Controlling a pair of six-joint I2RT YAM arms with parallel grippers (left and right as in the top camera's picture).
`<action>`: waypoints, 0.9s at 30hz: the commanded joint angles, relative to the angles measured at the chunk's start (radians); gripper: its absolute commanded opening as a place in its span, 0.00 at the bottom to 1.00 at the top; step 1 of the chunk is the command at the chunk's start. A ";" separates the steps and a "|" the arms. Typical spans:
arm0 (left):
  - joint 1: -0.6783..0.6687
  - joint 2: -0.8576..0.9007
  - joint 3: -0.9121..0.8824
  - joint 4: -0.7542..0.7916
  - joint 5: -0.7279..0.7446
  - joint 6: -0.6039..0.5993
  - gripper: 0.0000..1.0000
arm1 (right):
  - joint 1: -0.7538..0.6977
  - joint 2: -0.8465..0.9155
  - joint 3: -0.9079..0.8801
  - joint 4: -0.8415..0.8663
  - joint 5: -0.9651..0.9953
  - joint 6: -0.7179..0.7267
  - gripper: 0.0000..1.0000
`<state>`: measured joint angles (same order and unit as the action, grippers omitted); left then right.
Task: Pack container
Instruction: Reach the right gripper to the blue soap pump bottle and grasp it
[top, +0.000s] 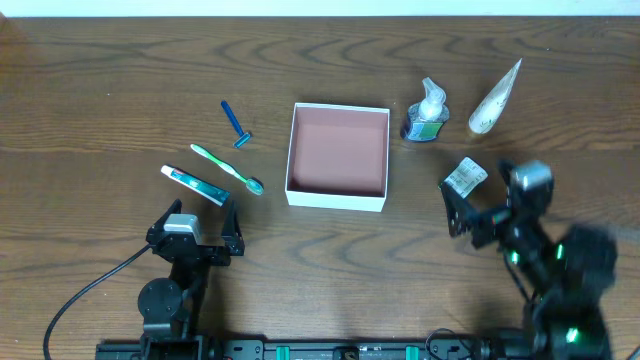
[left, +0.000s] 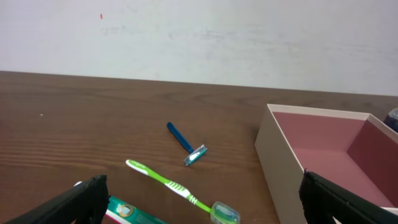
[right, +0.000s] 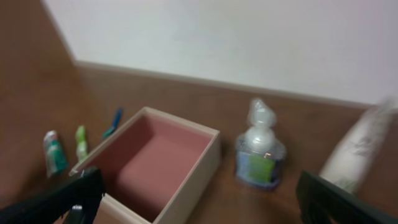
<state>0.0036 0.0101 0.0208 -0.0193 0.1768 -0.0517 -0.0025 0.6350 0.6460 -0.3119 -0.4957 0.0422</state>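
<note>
I keep moving my right gripper toward the bottle's narrow top (top: 431, 88) and close it there, because the clear pump bottle (top: 426, 122) stands free of the box and the white tube.
The container (top: 337, 199) is a shallow white box with a reddish-brown floor, empty, at the table's middle. It also shows in the left wrist view (left: 283, 168) and the right wrist view (right: 189, 183). Left of it lie a blue razor (top: 236, 124), a green toothbrush (top: 228, 168) and a toothpaste tube (top: 195, 185). My left gripper (top: 196, 232) is open and empty, just in front of the toothpaste. My right gripper (top: 480, 200) is open and empty, blurred, right of the box beside a small packet (top: 464, 177).
A clear pump bottle (top: 426, 115) and a white tube (top: 496, 98) stand or lie right of the box's far corner. The bottle (right: 260, 158) and tube (right: 360, 149) appear ahead of the right gripper. A black cable runs at the front left.
</note>
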 joint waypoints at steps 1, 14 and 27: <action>-0.003 -0.006 -0.017 -0.036 0.014 -0.001 0.98 | -0.010 0.241 0.230 -0.150 -0.124 -0.093 0.99; -0.003 -0.006 -0.017 -0.036 0.014 -0.001 0.98 | -0.006 0.892 0.812 -0.658 -0.136 -0.187 0.99; -0.003 -0.006 -0.017 -0.036 0.014 -0.001 0.98 | 0.090 0.948 0.812 -0.535 0.017 -0.444 0.99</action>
<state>0.0036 0.0101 0.0216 -0.0208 0.1768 -0.0517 0.0505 1.5772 1.4364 -0.8734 -0.5236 -0.3283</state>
